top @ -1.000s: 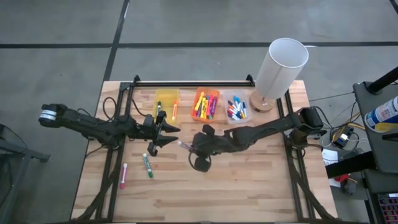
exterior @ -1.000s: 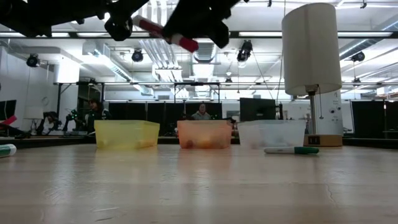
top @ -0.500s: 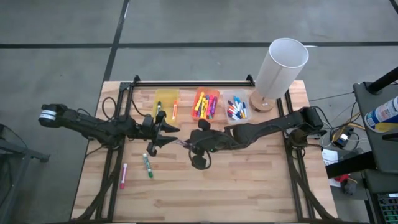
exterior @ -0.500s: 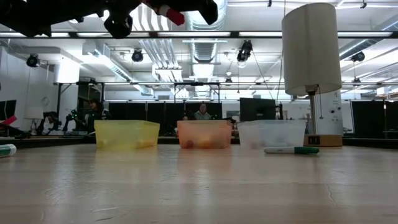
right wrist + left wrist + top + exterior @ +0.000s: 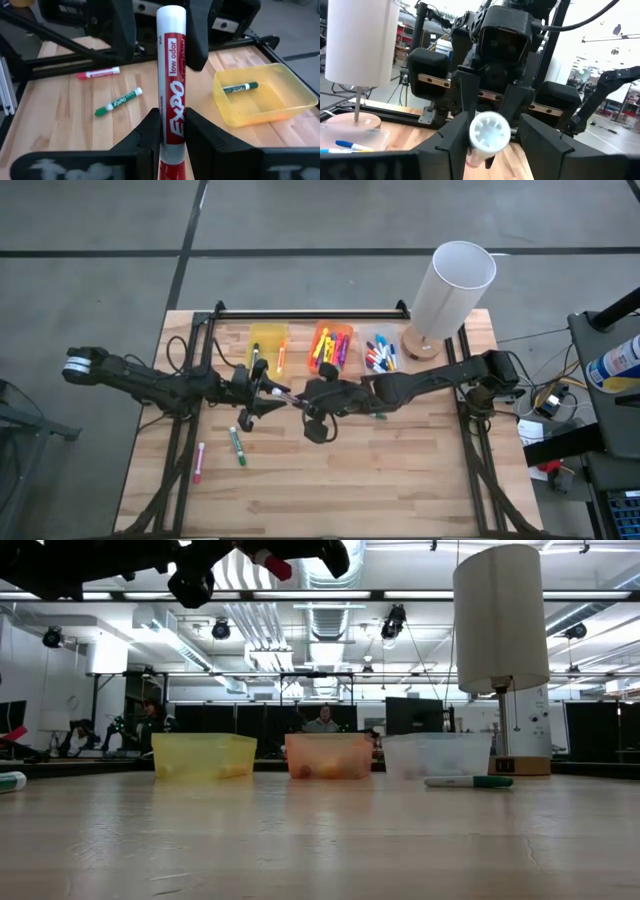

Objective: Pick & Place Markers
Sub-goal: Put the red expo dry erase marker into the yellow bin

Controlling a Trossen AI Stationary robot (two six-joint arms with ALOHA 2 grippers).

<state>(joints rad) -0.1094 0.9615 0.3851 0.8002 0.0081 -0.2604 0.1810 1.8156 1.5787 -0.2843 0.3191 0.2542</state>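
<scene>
The yellow bin (image 5: 268, 346) is on my left gripper's side, so my left gripper should take the red marker's white end (image 5: 278, 392) from my right gripper and put the marker there.
My right gripper (image 5: 300, 400) is shut on a red marker (image 5: 285, 395) and holds it high over the table's middle. The marker's white end (image 5: 490, 132) points at my left gripper (image 5: 268, 392). That gripper is open, and its fingers (image 5: 121, 30) stand on either side of the white end with a gap showing. A pink marker (image 5: 198, 463) and a green marker (image 5: 238, 446) lie flat on the table near the left arm. Another green marker (image 5: 470, 781) lies under the right arm. More markers fill the bins. My right gripper pinches the red marker between its two fingers (image 5: 150, 131) at the lower part of the printed label (image 5: 172, 127). The fingers come slanting down from the table's right and lie across the marker. It juts forward past the fingertips, roughly level and lifted clear of the table.
A yellow bin (image 5: 267, 345), an orange bin (image 5: 332, 348) and a clear bin (image 5: 380, 355) stand in a row toward the far edge. A tall white cylinder on a round wooden base (image 5: 450, 285) stands at the far right. Bare wood lies toward the near edge.
My right gripper has risen and moved toward the table's left, toward my left gripper, carrying the red marker. The marker's white end now sits between the left gripper's open fingers. The left arm has kept still.
</scene>
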